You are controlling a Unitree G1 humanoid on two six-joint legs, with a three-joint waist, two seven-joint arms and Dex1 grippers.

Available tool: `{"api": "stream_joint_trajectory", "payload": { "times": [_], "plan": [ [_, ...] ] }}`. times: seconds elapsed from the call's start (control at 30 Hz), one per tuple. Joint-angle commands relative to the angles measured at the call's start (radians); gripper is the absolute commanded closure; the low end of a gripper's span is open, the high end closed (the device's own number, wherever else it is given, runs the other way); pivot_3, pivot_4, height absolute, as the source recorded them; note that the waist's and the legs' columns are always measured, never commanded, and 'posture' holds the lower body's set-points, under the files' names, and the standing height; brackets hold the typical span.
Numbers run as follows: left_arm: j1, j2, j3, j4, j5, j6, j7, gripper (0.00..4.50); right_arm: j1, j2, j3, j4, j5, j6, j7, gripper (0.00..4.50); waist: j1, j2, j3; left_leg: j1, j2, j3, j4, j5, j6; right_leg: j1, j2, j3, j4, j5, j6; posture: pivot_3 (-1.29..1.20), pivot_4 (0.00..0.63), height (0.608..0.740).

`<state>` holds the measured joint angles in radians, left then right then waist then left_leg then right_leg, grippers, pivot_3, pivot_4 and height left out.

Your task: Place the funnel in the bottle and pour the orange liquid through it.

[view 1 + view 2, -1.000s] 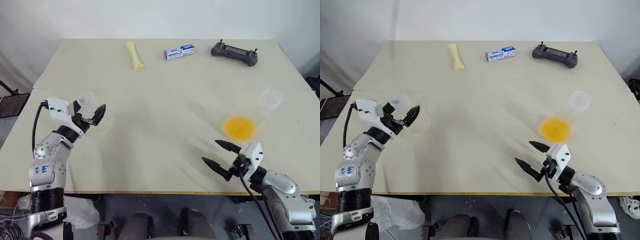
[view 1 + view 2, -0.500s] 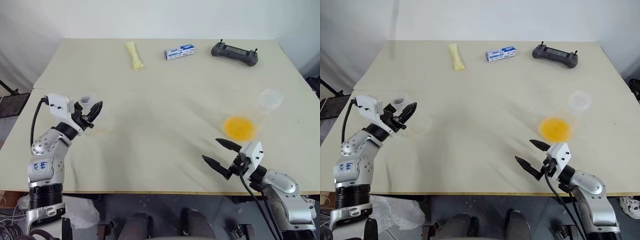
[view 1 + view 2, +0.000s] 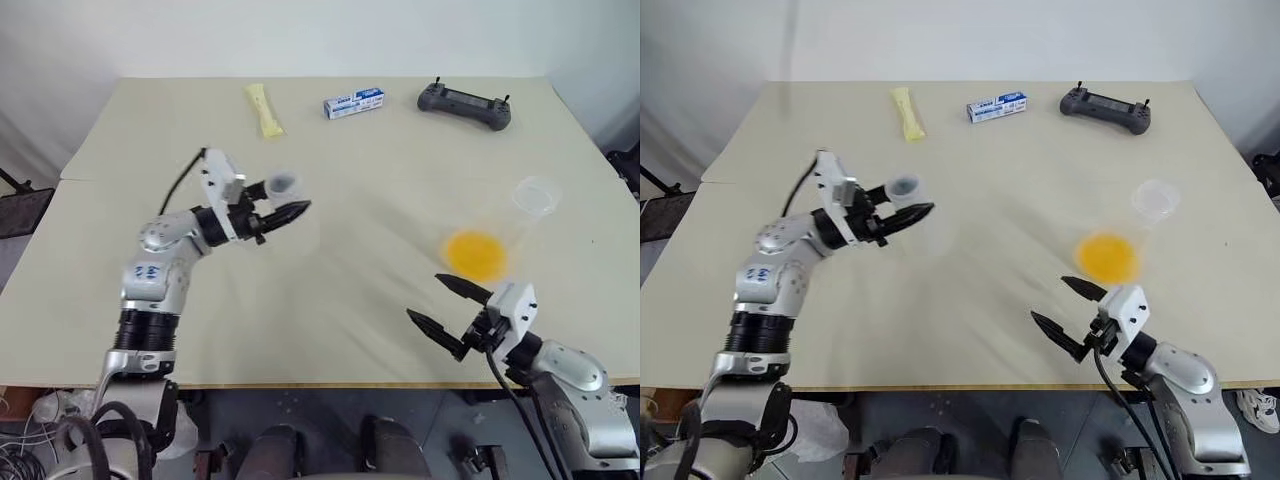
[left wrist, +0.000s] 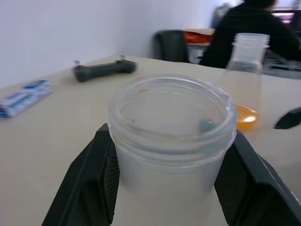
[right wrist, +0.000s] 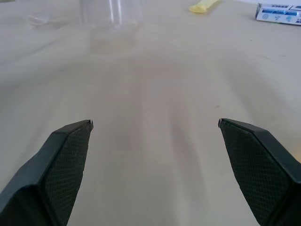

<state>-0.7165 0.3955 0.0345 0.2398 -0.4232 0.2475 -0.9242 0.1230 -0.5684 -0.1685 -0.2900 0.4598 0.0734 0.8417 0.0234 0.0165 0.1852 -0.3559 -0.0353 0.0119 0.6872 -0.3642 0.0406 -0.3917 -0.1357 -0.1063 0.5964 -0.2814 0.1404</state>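
Observation:
My left gripper should keep carrying the clear container (image 3: 284, 187), which it holds upright, to the table's middle (image 3: 335, 250), which is free, until the container's bottom rests flat.
My left gripper (image 3: 285, 200) is shut on a clear wide-mouthed container (image 3: 283, 184), held above the table left of the middle. In the left wrist view that container (image 4: 171, 141) sits upright between the black fingers (image 4: 91, 181). The bottle (image 3: 520, 215), a clear conical flask, stands on the table at the right. The orange liquid (image 3: 477, 254) lies as a shallow pool in its base and shows again beyond the held container (image 4: 244, 115). My right gripper (image 3: 425, 298) hovers open and empty near the front edge, short of the bottle. I cannot make out the funnel.
Along the far edge lie a pale yellow stick packet (image 3: 264, 110), a blue-and-white box (image 3: 354, 103) and a black controller (image 3: 465, 103). A person in dark clothes (image 4: 256, 28) sits beyond the table's right side.
My left gripper closed on the clear container, lifted it and swung it right toward the table's middle. The right gripper stayed where it was, open.

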Motion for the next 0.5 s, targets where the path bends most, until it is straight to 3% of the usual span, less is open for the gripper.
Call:
{"api": "stream_joint_trajectory", "payload": {
  "times": [0.03, 0.27, 0.5],
  "plan": [
    [-0.061, -0.044, -0.030, 0.045, 0.001, -0.025, -0.042, 2.20, 0.015, -0.023, -0.037, -0.088, 0.022, -0.004, 0.007, 0.00, 0.002, 0.000, 0.000, 0.000, 0.000, 0.000, 0.001, 0.000, 0.000, 0.000, 0.000, 0.000, 0.000, 0.000, 0.000, 0.00, 0.150, 0.740],
    [-0.146, -0.092, -0.094, 0.219, 0.090, -0.148, -0.113, 2.20, 0.048, -0.026, -0.086, -0.196, 0.024, 0.028, -0.051, 0.00, 0.005, -0.001, 0.000, -0.003, 0.000, -0.001, 0.005, 0.000, 0.000, 0.000, 0.000, 0.000, 0.000, 0.000, 0.000, 0.00, 0.150, 0.740],
    [-0.161, -0.110, -0.106, 0.267, 0.120, -0.191, -0.156, 2.20, 0.081, -0.016, -0.088, -0.248, 0.020, 0.048, -0.081, 0.00, 0.006, -0.001, 0.000, -0.004, 0.000, -0.001, 0.006, 0.000, 0.000, 0.000, 0.000, 0.000, 0.000, 0.000, 0.000, 0.00, 0.150, 0.740]
  ]
}}
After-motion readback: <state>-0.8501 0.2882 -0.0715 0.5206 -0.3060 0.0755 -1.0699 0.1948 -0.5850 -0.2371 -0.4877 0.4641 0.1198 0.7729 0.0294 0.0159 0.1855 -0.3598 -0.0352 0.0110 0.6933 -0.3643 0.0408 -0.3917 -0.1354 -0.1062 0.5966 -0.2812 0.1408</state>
